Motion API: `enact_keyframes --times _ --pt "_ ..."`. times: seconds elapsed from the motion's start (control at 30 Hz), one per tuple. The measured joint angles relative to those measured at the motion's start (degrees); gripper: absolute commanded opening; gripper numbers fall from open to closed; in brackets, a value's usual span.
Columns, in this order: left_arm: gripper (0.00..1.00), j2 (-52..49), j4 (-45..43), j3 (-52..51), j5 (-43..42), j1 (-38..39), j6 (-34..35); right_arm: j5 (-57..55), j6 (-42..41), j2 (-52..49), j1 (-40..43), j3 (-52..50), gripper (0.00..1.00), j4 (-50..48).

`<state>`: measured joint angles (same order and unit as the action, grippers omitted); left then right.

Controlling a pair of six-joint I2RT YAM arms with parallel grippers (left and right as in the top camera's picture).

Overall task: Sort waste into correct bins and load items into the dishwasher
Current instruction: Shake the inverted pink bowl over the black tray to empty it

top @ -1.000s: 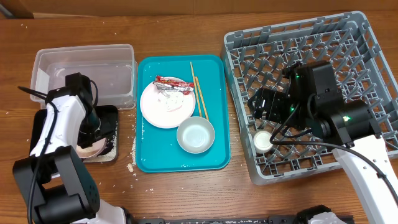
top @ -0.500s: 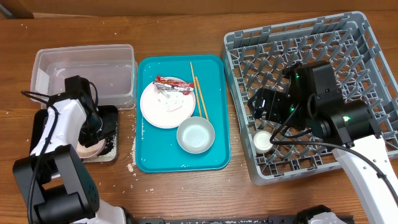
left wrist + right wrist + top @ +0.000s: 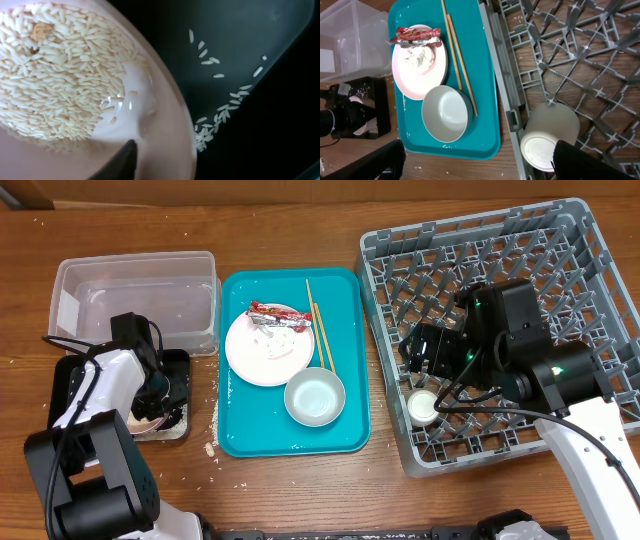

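Note:
I need my left gripper to tip the dish steeply over the black tray before setting it on the teal tray (image 3: 253, 422), as rice covers the small pink dish's inside (image 3: 65, 75).
My left gripper (image 3: 150, 395) is shut on the rim of the small pink dish (image 3: 165, 135) and holds it tilted over the shallow black tray (image 3: 180, 370). The dish holds white rice (image 3: 60, 75) with a brown scrap, and loose grains (image 3: 215, 120) lie in the tray. The clear tub (image 3: 140, 290) stands behind it. The whitish plate (image 3: 262, 360) carries the red-and-white wrapper (image 3: 278, 313) and tissue. The bowl (image 3: 314, 397) and chopsticks (image 3: 320, 325) lie beside it. My right gripper (image 3: 425, 350) is open and empty above the grey rack (image 3: 560, 250), near the small white cup (image 3: 423, 408) standing upside down.
The plate, bowl and chopsticks rest on a flat teal tray (image 3: 250, 435) between the bins and the rack. Spilled rice grains lie on the wooden table (image 3: 213, 448) at the teal tray's front left corner.
My left arm has moved down slightly over the black tray with the pink dish. The right arm has not moved.

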<state>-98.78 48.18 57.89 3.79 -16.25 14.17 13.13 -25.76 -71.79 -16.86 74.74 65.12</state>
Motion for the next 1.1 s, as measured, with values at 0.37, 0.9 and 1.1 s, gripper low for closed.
enact_keyframes --times 0.37,0.9,1.1 --pt "0.04 1.62 16.70 10.91 -8.07 0.00 -2.45 -0.02 0.00 0.00 0.00 0.00 0.98 -0.02" --pt "0.04 4.33 27.19 14.80 -60.81 -15.80 -24.11 -0.04 0.02 0.00 0.00 0.00 0.98 0.00" --pt "0.05 -1.64 31.17 12.94 -71.80 -24.44 -35.39 0.00 0.02 0.00 0.00 0.00 0.98 0.02"
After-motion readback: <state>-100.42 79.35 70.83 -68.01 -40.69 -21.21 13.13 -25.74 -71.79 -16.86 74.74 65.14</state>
